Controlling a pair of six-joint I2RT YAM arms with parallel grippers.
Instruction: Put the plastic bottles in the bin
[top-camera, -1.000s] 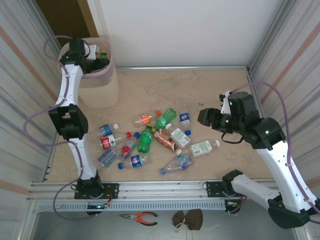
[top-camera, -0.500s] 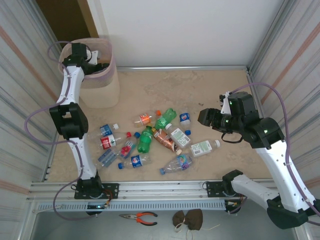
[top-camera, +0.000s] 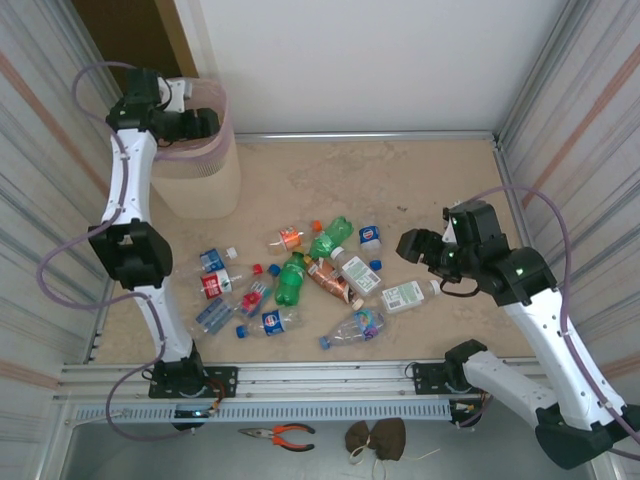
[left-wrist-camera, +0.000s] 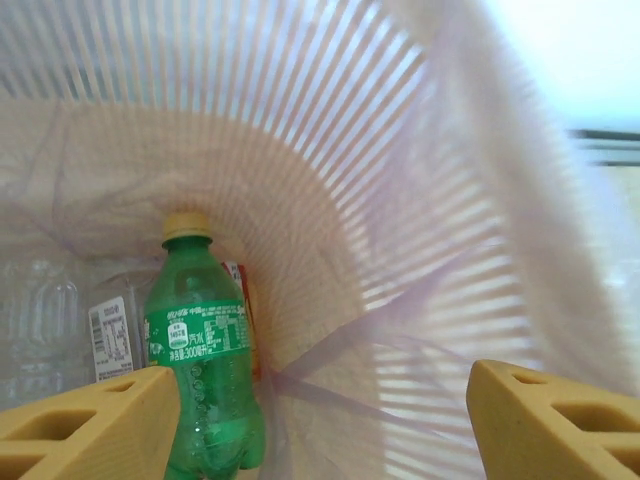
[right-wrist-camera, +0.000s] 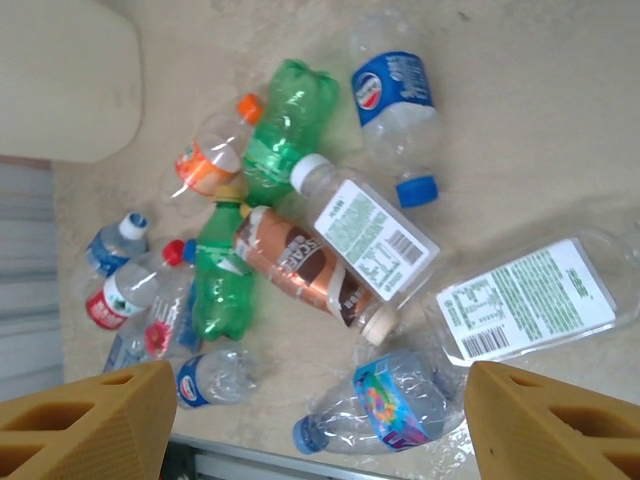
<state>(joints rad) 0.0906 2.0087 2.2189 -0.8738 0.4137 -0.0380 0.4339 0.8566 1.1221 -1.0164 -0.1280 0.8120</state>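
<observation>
My right gripper is nearest the clear bottle (top-camera: 404, 297), which lies far from the bin, so it should grab its cap (top-camera: 435, 287) and hand the bottle to my left gripper.
The pale pink bin (top-camera: 200, 180) stands at the back left, and my left gripper (top-camera: 197, 124) hangs open over its rim. In the left wrist view a green bottle (left-wrist-camera: 200, 370) lies inside the bin's bag-lined wall (left-wrist-camera: 380, 200), with nothing between the left gripper's (left-wrist-camera: 320, 430) fingers. Several plastic bottles (top-camera: 300, 280) lie scattered mid-floor. My right gripper (top-camera: 412, 244) hovers open above their right end, near a clear bottle (top-camera: 407, 295). Below the right gripper (right-wrist-camera: 320, 430) lie a clear bottle with a colourful label (right-wrist-camera: 400, 405) and a brown one (right-wrist-camera: 300, 265).
Corrugated metal walls close in both sides of the floor, and an aluminium rail (top-camera: 320, 378) runs along the near edge. Orange-handled pliers (top-camera: 280, 433) and a brown object (top-camera: 375, 437) lie outside the rail. Bare floor stretches behind the bottles toward the back wall.
My left gripper opened over the bin and the green bottle it carried now lies inside. The right gripper opened wider and dropped slightly toward the bottles.
</observation>
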